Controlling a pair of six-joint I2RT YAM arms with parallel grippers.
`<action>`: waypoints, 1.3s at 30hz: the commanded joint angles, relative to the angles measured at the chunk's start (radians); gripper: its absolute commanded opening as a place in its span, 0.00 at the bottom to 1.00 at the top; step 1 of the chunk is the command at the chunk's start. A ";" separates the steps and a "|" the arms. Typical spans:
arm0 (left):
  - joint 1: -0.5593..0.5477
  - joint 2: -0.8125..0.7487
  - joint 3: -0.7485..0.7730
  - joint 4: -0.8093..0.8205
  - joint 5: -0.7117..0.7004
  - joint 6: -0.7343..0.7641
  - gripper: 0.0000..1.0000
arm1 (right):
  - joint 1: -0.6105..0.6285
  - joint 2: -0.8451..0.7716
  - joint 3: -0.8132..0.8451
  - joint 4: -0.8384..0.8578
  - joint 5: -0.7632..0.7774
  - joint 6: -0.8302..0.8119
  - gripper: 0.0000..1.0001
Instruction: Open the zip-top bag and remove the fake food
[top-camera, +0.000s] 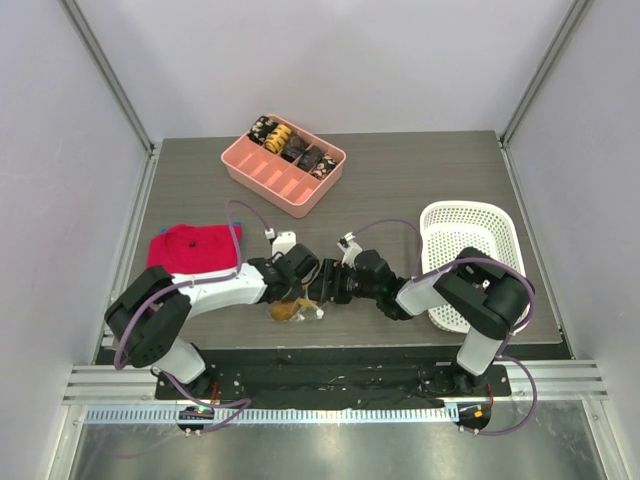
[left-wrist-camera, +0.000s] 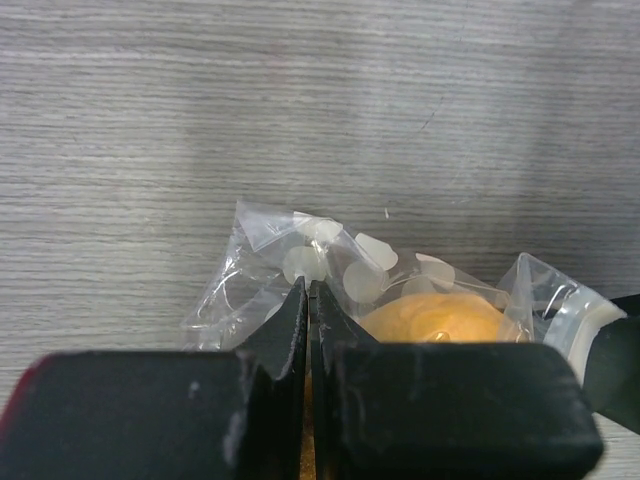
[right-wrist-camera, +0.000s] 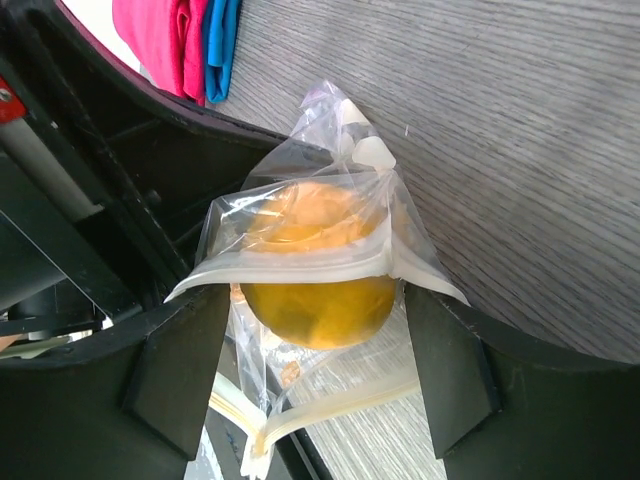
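Next, I grip the orange piece (right-wrist-camera: 322, 314) with my right gripper and pull while my left gripper draws the clear plastic back, because the bag's opening (right-wrist-camera: 305, 262) is still wrapped around the orange piece.
The zip-top bag (top-camera: 290, 311) lies near the table's front edge, between the two grippers. My left gripper (top-camera: 306, 287) is shut, and in the left wrist view (left-wrist-camera: 308, 286) it pinches the bag's clear plastic (left-wrist-camera: 262, 262). The orange fake food (left-wrist-camera: 432, 318) shows inside the bag beside the jaws. In the right wrist view the bag's mouth gapes, its white zip strip (right-wrist-camera: 300, 268) is parted, and the orange piece (right-wrist-camera: 320, 305) bulges out of it. My right gripper (right-wrist-camera: 315, 365) is open, with a finger on each side of the orange piece. The dark red-purple piece is not in view.
A pink divided tray (top-camera: 262, 172) with dark and striped pieces stands at the back. A red folded cloth (top-camera: 190, 248) lies at the left and also shows in the right wrist view (right-wrist-camera: 155, 35). A white basket (top-camera: 470, 215) stands at the right.
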 joint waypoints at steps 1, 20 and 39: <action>-0.031 0.000 -0.020 0.086 0.031 -0.012 0.00 | 0.009 0.013 0.039 0.034 0.027 -0.020 0.78; -0.036 -0.365 -0.037 -0.061 -0.034 -0.033 0.16 | 0.012 -0.261 0.192 -0.729 0.239 -0.188 0.01; -0.037 -0.151 -0.201 0.217 0.091 -0.105 0.01 | 0.012 -0.370 0.235 -0.897 0.301 -0.210 0.01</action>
